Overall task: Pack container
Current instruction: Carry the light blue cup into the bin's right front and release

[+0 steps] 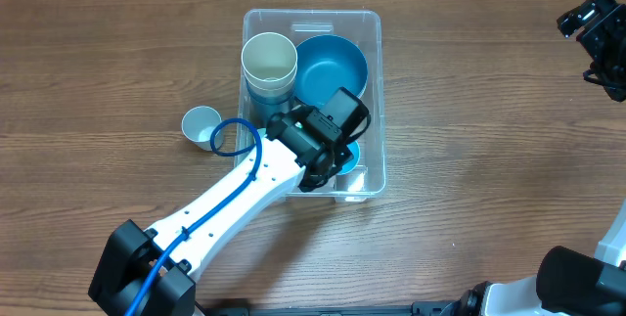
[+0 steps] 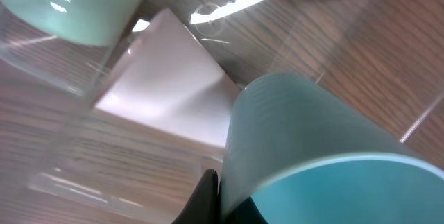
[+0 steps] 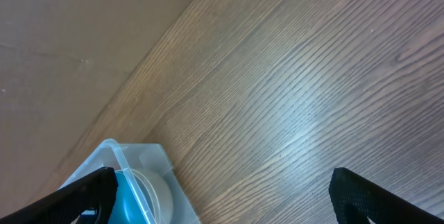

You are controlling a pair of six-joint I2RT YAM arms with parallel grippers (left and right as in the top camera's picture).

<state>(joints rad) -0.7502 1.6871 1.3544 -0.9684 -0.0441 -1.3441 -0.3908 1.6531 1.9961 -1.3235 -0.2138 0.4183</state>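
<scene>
The blue cup [image 1: 350, 158] hangs bottom down above the container's open near corner [image 1: 364, 181]. I should go on lowering it with my left gripper until it stands there before I let go.
The clear container [image 1: 377, 81] stands at the table's middle. It holds a pale green cup [image 1: 269, 62] at its far left and a blue bowl [image 1: 331, 69] at its far right. My left gripper [image 1: 337, 159] is inside the container's near end, shut on the rim of a blue cup [image 2: 326, 154]. The wrist view shows the cup just above a pale pink cup lying in the container [image 2: 166, 92]. My right gripper [image 1: 597, 37] hangs open and empty at the far right. In its wrist view the container's corner [image 3: 132, 161] shows at the lower left.
A small white cup stands on the table just left of the container. A blue cable [image 1: 235, 138] loops off the left arm beside it. The wooden table [image 1: 469, 159] stretches right of the container.
</scene>
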